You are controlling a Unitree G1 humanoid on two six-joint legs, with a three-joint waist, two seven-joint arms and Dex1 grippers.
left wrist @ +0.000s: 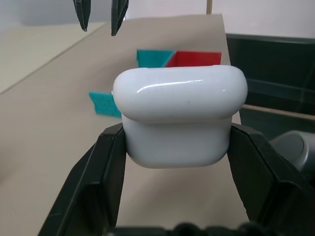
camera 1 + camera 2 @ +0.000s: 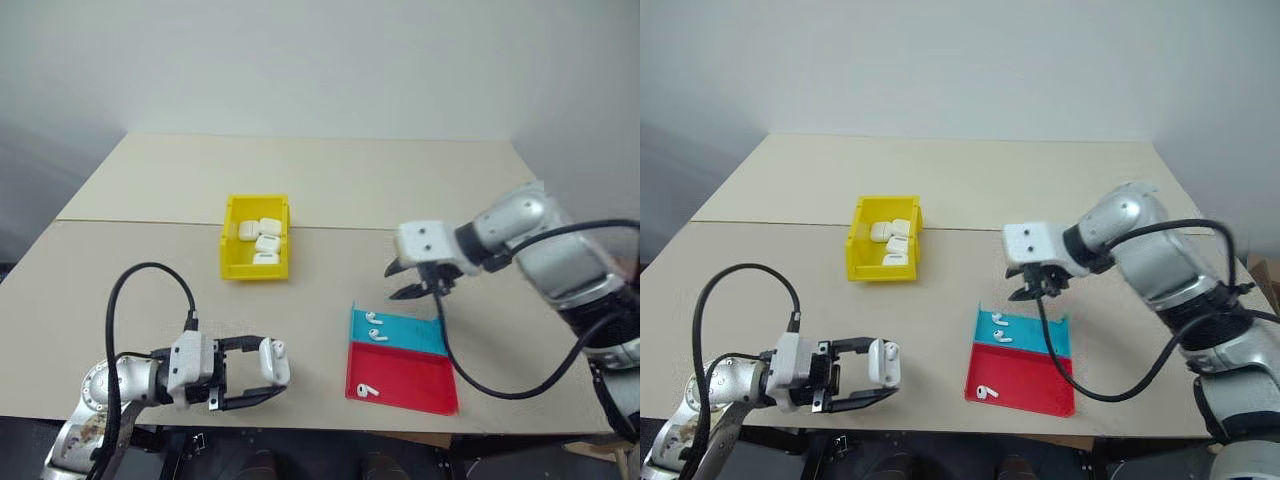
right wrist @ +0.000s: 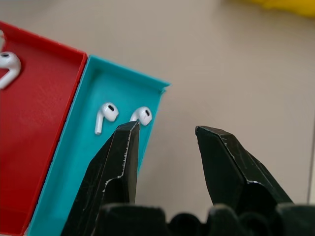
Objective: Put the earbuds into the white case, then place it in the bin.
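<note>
The far earbud in the blue tray lies clear of its neighbour, so my right gripper keeps lowering until its fingers straddle the earbud's head, then close.
My left gripper hovers near the table's front edge, shut on the white case, which its black fingers clamp from both sides. Two earbuds lie in the blue tray, and a third earbud lies in the red tray. Just above the blue tray's far edge hangs my right gripper, open, tilted down and empty. In the right wrist view its tips stand beside the two earbuds. The yellow bin stands mid-table.
Several more white cases lie inside the bin. The blue and red trays sit edge to edge near the front right of the tan table. A black cable loops down from my right arm beside the trays.
</note>
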